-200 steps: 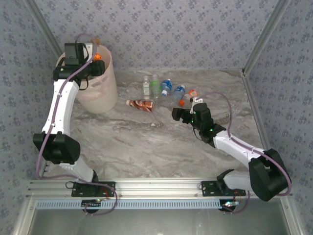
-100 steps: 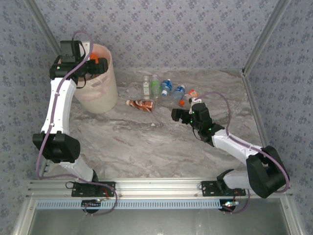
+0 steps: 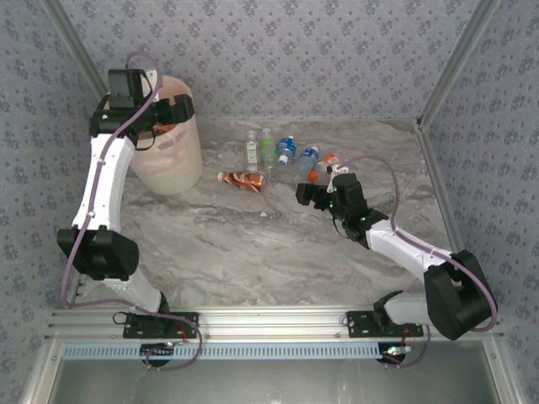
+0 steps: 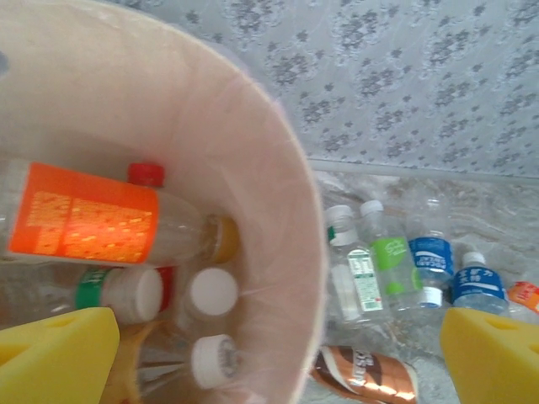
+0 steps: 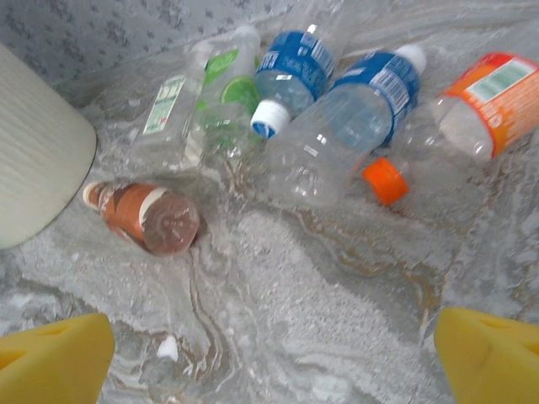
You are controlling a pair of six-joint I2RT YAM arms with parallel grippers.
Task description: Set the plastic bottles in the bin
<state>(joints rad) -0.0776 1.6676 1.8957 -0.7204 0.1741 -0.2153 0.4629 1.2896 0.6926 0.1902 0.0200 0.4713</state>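
Note:
The orange-labelled bottle [image 3: 330,160] is a long way from the bin and my left gripper, so next my right gripper grabs that bottle [image 5: 498,99] and passes it to my left gripper.
The pale pink bin [image 3: 175,160] stands at the back left. My left gripper [image 3: 173,109] hovers over its rim, open and empty. In the left wrist view the gripper [image 4: 269,366] straddles the bin wall [image 4: 290,219]; inside are an orange-labelled bottle [image 4: 84,215] and several white-capped bottles [image 4: 210,290]. On the table lie a white-labelled bottle [image 3: 252,150], a green one [image 3: 267,150], two blue ones [image 3: 287,149], an orange-labelled one [image 3: 331,161] and a brown one [image 3: 242,179]. My right gripper [image 3: 306,195] is open, just short of them. In its wrist view the gripper [image 5: 274,362] faces the brown bottle [image 5: 143,215] and a blue bottle [image 5: 349,126].
The orange-labelled bottle by the blue bottles has an orange cap [image 5: 385,181]. A small white scrap [image 5: 168,347] sits on the marbled table [image 3: 253,252] in front of my right gripper. Patterned walls close in the back and both sides.
My left gripper held an orange-labelled bottle above the bin; it has opened, and the bottle is now inside the bin. The gripper swung right over the rim. The right arm barely moved.

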